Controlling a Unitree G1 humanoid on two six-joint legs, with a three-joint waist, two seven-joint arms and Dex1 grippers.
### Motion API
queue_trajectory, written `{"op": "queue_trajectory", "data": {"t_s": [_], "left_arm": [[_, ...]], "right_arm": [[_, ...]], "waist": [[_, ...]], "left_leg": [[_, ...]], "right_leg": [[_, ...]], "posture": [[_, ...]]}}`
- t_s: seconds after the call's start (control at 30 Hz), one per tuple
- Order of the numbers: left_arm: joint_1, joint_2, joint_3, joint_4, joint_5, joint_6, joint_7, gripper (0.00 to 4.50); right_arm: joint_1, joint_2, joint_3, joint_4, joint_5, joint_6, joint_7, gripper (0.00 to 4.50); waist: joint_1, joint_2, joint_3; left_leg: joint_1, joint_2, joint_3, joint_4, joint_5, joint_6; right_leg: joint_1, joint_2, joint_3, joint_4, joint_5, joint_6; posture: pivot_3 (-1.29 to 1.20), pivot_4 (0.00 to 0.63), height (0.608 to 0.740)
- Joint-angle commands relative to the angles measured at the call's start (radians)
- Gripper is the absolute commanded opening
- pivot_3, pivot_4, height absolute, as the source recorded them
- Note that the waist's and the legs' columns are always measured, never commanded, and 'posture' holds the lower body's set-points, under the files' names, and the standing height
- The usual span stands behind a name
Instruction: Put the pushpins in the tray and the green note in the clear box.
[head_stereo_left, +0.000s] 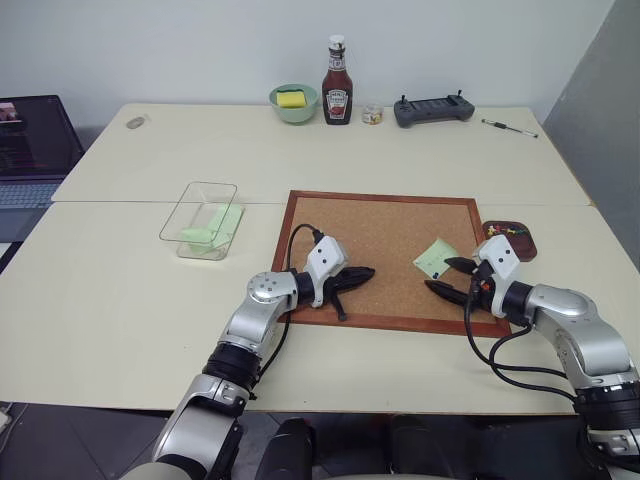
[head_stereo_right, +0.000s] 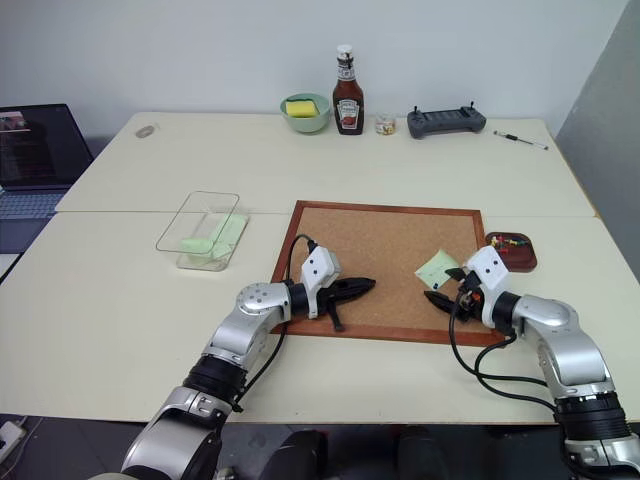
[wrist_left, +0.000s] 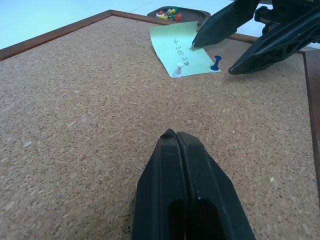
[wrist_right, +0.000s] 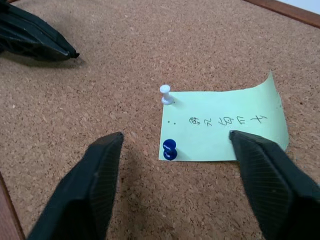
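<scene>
The white pushpin (wrist_right: 166, 95) still pins one corner, so the green note (head_stereo_left: 436, 258) will stay on the corkboard when I pull out the blue pushpin.
The green note (wrist_right: 225, 125) lies on the corkboard (head_stereo_left: 380, 235), pinned near one edge by a white pushpin (wrist_right: 166, 94) and a blue pushpin (wrist_right: 170, 149). My right gripper (wrist_right: 176, 137) is open, low over the board, one finger on each side of the blue pin and one fingertip over the note. My left gripper (head_stereo_left: 365, 272) is shut and empty, lying on the board's left part, apart from the note. The dark reddish-brown tray (head_stereo_left: 528, 248) sits just right of the board with several pushpins (head_stereo_left: 505, 230) in it. The clear box (head_stereo_left: 172, 228) stands left of the board and holds pale-green paper.
Along the far edge stand a pale green bowl (head_stereo_left: 294, 104) with a yellow sponge, a ketchup bottle (head_stereo_left: 337, 85), a small jar (head_stereo_left: 372, 115), a dark controller (head_stereo_left: 432, 109) and a pen (head_stereo_left: 508, 127). A laptop (head_stereo_left: 30, 150) sits at the far left.
</scene>
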Motion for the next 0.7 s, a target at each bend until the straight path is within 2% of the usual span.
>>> {"op": "queue_trajectory", "data": {"t_s": [0.03,0.43,0.7], "left_arm": [[0.018,-0.001,-0.014,0.004,0.007,0.009,0.001,0.0],[0.018,0.001,-0.015,0.001,0.007,0.011,-0.003,0.0],[0.018,0.0,-0.015,0.004,0.008,0.01,-0.003,0.0]], "right_arm": [[-0.019,-0.004,-0.008,-0.02,0.0,-0.016,0.014,2.46],[-0.004,-0.023,0.001,-0.033,-0.031,-0.046,0.039,0.07],[-0.005,-0.031,-0.003,-0.058,-0.025,-0.062,0.063,0.02]], "waist": [[0.0,0.0,0.0],[0.0,0.0,0.0],[0.0,0.0,0.0]], "left_leg": [[0.0,0.0,0.0,0.0,0.0,0.0],[0.0,0.0,0.0,0.0,0.0,0.0],[0.0,0.0,0.0,0.0,0.0,0.0]], "right_leg": [[0.0,0.0,0.0,0.0,0.0,0.0],[0.0,0.0,0.0,0.0,0.0,0.0],[0.0,0.0,0.0,0.0,0.0,0.0]], "posture": [[0.0,0.15,0.74],[0.0,0.15,0.74],[0.0,0.15,0.74]]}}
